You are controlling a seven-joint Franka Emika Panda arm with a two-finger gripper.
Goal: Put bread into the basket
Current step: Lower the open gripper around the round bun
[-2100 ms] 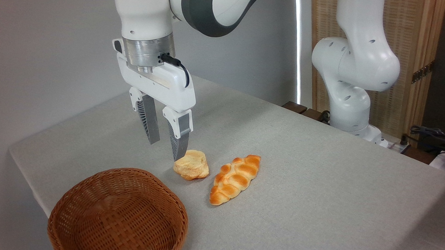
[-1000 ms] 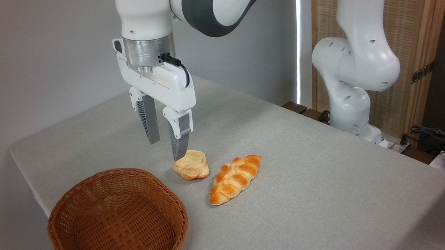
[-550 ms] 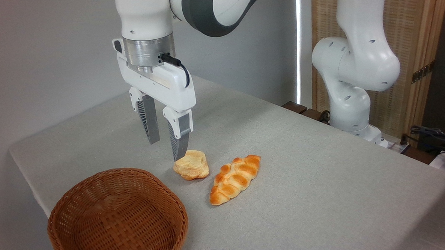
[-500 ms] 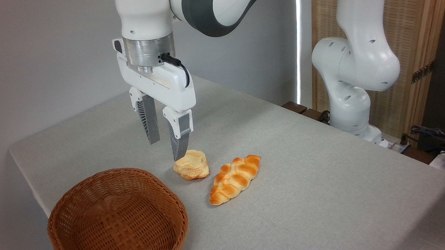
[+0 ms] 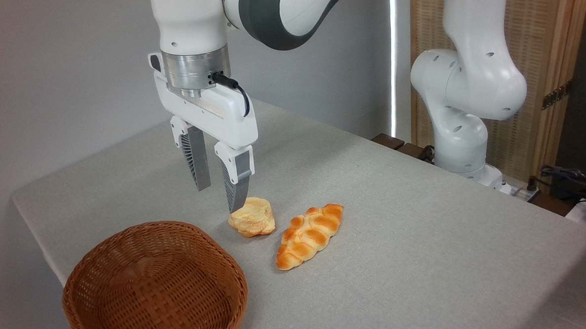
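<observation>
I am seeing a pale, flattish top [image 5: 255, 208] on the bread bun [image 5: 252, 218] above a more golden lower edge, so I should expect a browned, bumpy crust hidden underneath.
The bread [image 5: 252, 216], a small knobbly pale golden bun, lies on the grey table near the middle front. My gripper [image 5: 218, 199] hangs open just above and to the left of it, fingers pointing down, with nothing between them. The nearer fingertip overlaps the bun's upper left edge in the picture; I cannot tell whether it touches. The reddish-brown wicker basket [image 5: 152, 287] stands empty at the front left, a short gap from the bun.
A longer braided glossy loaf [image 5: 309, 235] lies just right of the bun. The arm's white base [image 5: 462, 122] stands at the table's far right edge, with cables beyond it. The table's left edge runs close behind the basket.
</observation>
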